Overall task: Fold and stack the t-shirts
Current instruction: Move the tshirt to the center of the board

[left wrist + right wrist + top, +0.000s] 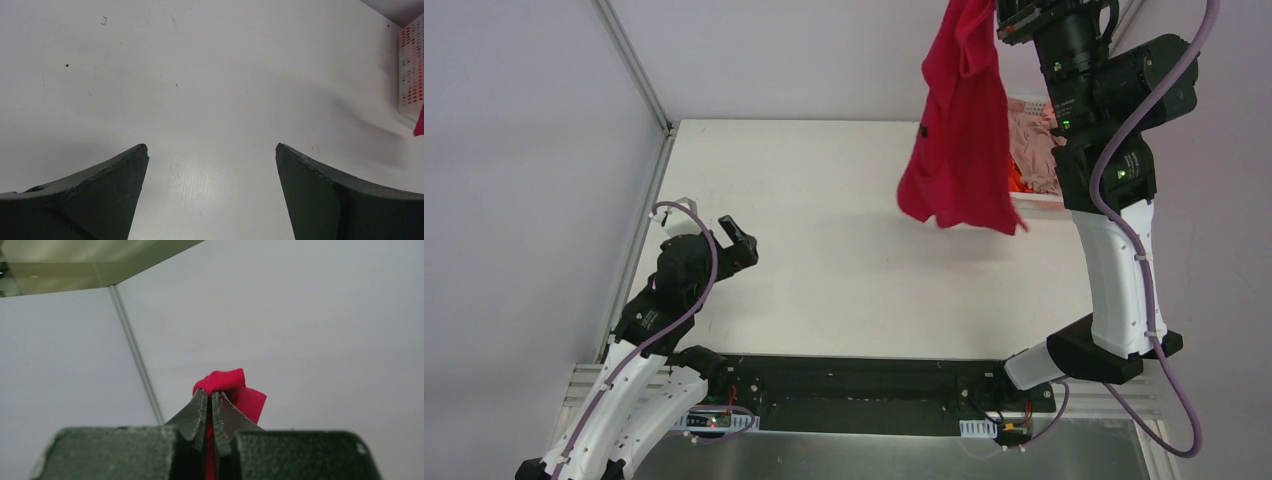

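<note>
The red t-shirt [965,150] is hanging lengthwise and the table's middle [864,232] is clear. I keep lowering the t-shirt there with my right gripper until it lies stretched out along the surface.
A crimson red t-shirt [964,140] hangs bunched and lengthwise high above the back right of the table. My right gripper [210,392] is raised to the top of the view and is shut on a fold of it [227,382]. Pinkish-beige t-shirts [1032,135] and a bit of an orange one [1016,181] lie in the white basket [1030,103] behind the red shirt. My left gripper [740,240] hovers low over the table's left side. Its jaws stand wide open over bare table, with nothing between them [210,147].
The white table [824,220] is bounded by grey walls at the back and left, with a metal post [634,65] in the back left corner. The basket's perforated side [411,65] and a red shirt tip [419,125] show at the right edge of the left wrist view.
</note>
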Motion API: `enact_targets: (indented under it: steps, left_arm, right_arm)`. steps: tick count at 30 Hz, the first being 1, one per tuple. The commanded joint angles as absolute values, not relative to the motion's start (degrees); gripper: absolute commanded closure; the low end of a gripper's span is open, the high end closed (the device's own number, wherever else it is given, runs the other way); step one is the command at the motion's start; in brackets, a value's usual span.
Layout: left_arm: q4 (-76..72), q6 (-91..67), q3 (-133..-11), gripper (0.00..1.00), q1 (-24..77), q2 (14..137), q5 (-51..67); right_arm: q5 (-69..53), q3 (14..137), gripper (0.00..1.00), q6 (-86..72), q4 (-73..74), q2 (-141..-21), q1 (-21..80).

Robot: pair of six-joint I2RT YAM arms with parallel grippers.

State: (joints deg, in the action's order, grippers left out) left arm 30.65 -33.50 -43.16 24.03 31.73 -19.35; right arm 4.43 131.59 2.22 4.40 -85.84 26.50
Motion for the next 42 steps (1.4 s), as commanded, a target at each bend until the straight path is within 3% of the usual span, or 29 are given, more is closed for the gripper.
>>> enact_targets:
  steps: [1,7,17,20,25,30,36,38,40,42]
  left_arm:
    - [29.3,-33.3,-44.4,0.00,24.3,31.1,-17.3]
    - [29.4,-34.5,-43.6,0.00,24.3,29.7,-16.0]
    - [29.9,-36.3,-41.5,0.00,24.3,29.1,-16.0]
    - [29.9,-37.2,-40.8,0.00,24.3,30.8,-16.4]
    - [29.9,-38.1,-40.3,0.00,24.3,36.9,-16.3]
    - [29.3,-38.5,-40.6,0.00,24.3,45.1,-12.8]
    - [24.0,-39.1,-39.9,0.00,24.3,56.8,-5.6]
    - [20.2,-39.4,-39.6,0.01,24.3,61.3,-2.6]
    - [17.8,-39.3,-40.3,0.07,24.3,65.7,-0.3]
    - [16.9,-39.1,-41.5,0.12,24.4,70.1,2.3]
  right_arm:
    - [-2.3,133.8,1.00,-3.5,2.4,-85.2,30.8]
    - [3.3,127.7,1.00,1.6,0.9,-86.1,37.2]
    - [5.8,109.6,1.00,2.8,1.4,-80.0,37.5]
    - [10.7,99.1,1.00,1.4,6.5,-76.2,37.4]
    - [24.8,71.2,1.00,-5.7,4.2,-70.9,35.3]
    - [33.1,57.2,1.00,-13.7,4.1,-77.2,27.3]
    - [42.2,55.3,1.00,-20.8,10.8,-88.1,22.2]
    - [46.9,58.2,0.79,-26.1,17.3,-91.7,22.0]
    - [49.2,62.1,0.35,-27.7,23.6,-94.2,22.0]
    - [53.1,65.3,0.06,-30.7,30.4,-94.8,22.3]
